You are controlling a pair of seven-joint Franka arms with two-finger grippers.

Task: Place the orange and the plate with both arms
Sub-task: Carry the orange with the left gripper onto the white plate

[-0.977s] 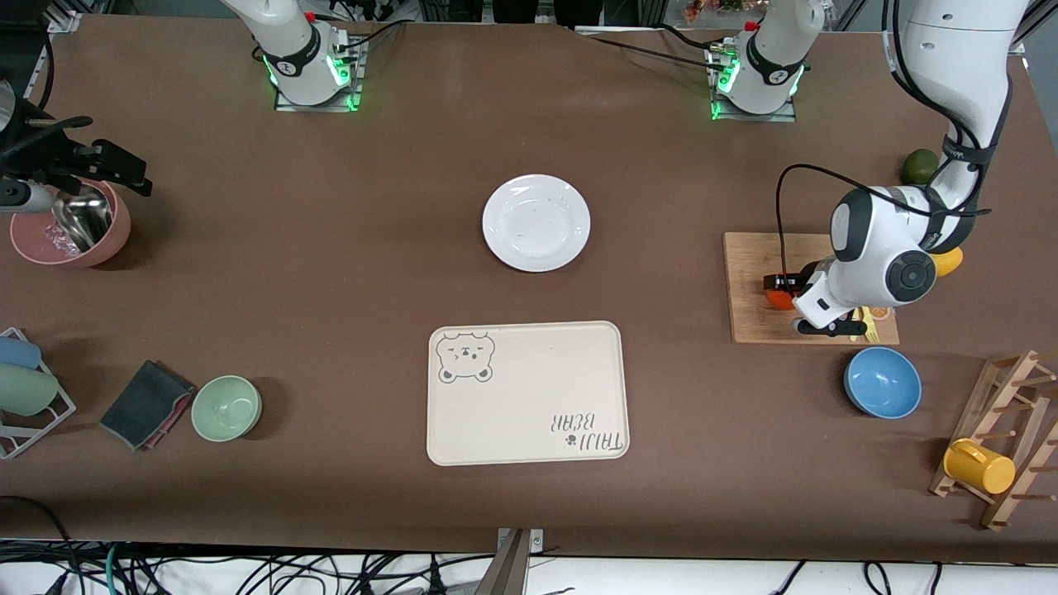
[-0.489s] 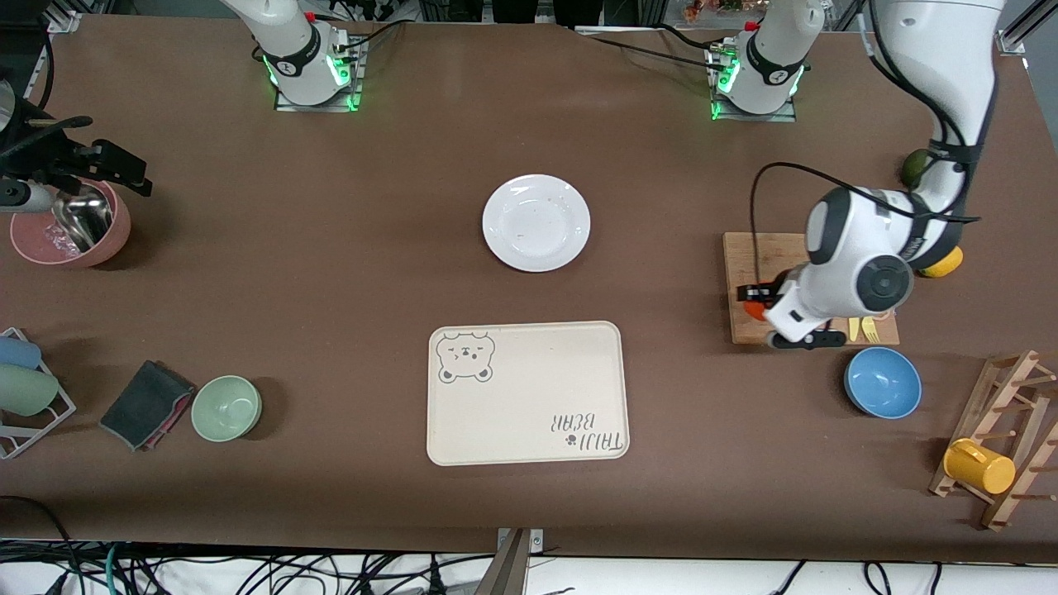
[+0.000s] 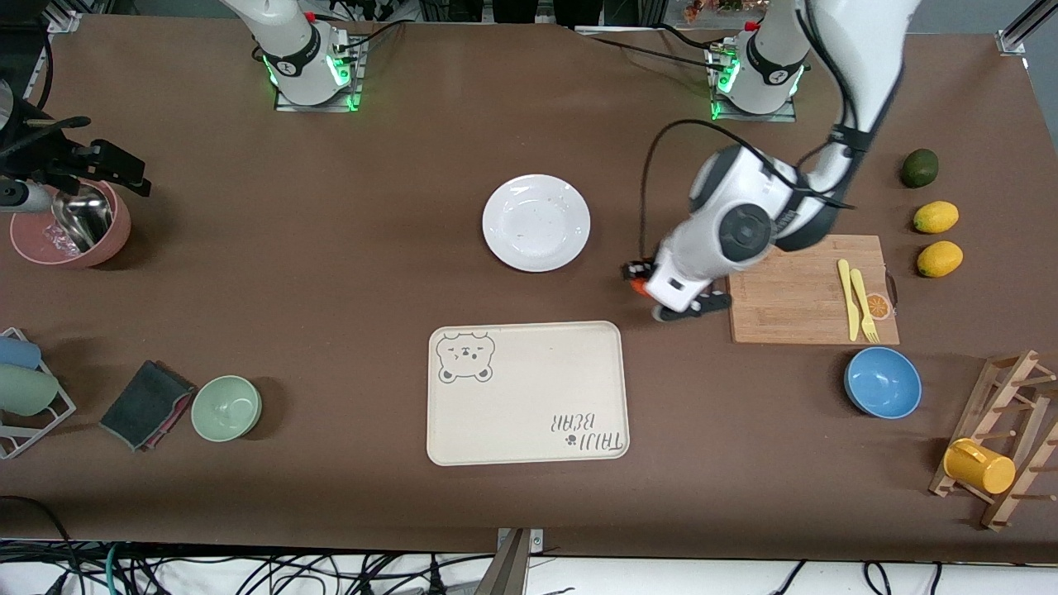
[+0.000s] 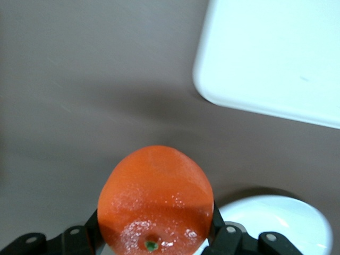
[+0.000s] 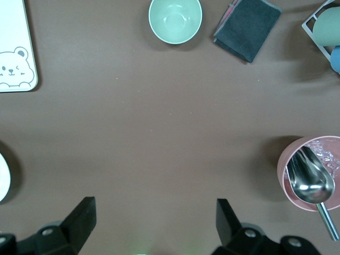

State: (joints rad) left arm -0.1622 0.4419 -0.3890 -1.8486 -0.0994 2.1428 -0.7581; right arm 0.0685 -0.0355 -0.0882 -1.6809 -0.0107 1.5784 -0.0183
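My left gripper should carry on carrying the orange [image 4: 155,199] until it gets to the plate's middle [image 3: 536,223] and then let go, because it has a firm hold on the orange and the white plate is empty.
The orange [image 3: 636,286] is bright red-orange and sits between the fingers of my left gripper [image 3: 639,283], which is shut on it. It is held in the air over bare table between the wooden cutting board [image 3: 793,289] and the white plate [image 3: 536,222]. In the left wrist view the orange [image 4: 155,199] fills the space in the left gripper [image 4: 155,226], with the plate [image 4: 281,226] and the cream bear-printed tray [image 4: 276,58] below. My right gripper [image 5: 155,212] is open and empty, waiting high over the table near its base; it shows at the left edge of the front view.
The cream tray [image 3: 526,392] lies nearer to the front camera than the plate. A yellow knife and fork [image 3: 855,299] lie on the board. Two lemons [image 3: 936,217], a green fruit [image 3: 919,168], a blue bowl [image 3: 882,382], a mug rack [image 3: 1004,446], a green bowl [image 3: 226,407], a cloth [image 3: 146,404] and a pink bowl with a scoop [image 3: 70,223] stand around.
My left arm has lifted the orange off the cutting board and carried it toward the middle of the table, uncovering the board, lemons and cutlery. The right arm has not moved.
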